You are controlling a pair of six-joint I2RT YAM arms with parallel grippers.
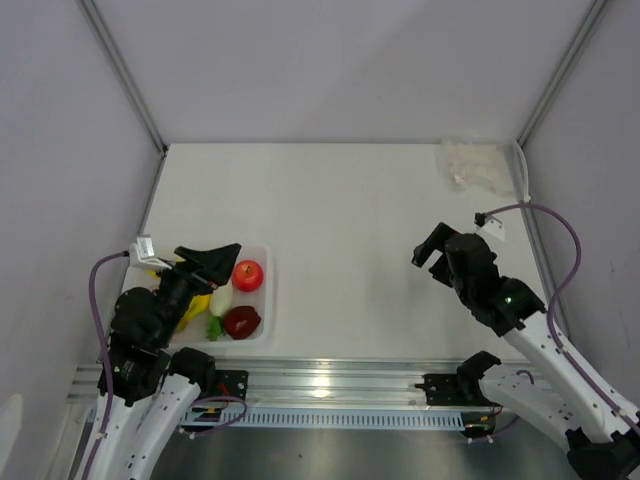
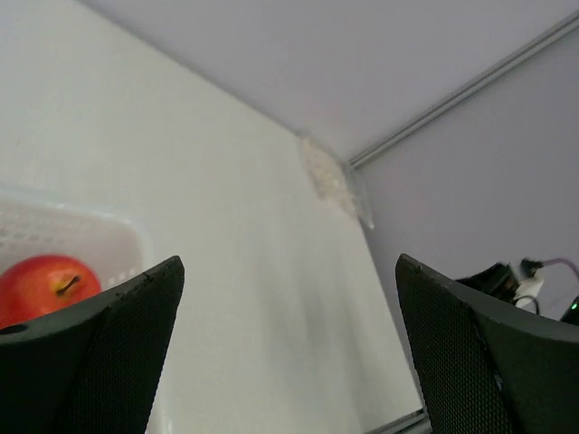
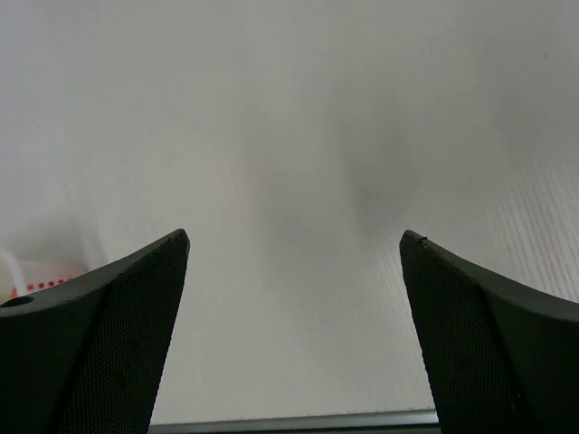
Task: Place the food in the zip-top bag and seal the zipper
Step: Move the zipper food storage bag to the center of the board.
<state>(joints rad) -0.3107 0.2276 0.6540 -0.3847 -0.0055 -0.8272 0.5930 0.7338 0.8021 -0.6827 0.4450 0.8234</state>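
The robot's open right gripper has clear tabletop leading to the bag's near edge, so it should keep going toward that edge and close once its fingers are on both sides of it.
The food lies in a shallow white tray at the near left: a red apple, a dark red round one, a white radish and a yellow banana, partly hidden by my left arm. My left gripper hovers open over the tray's far side, empty; its wrist view shows the apple low on the left. The zip-top bag lies crumpled in the far right corner, also seen as the bag; its zipper is too faint to make out. My right gripper hangs open and empty over bare table at the right.
Grey walls with metal posts enclose the table on three sides. An aluminium rail runs along the near edge between the arm bases. A cable loops over the right arm. White tabletop lies between tray and bag.
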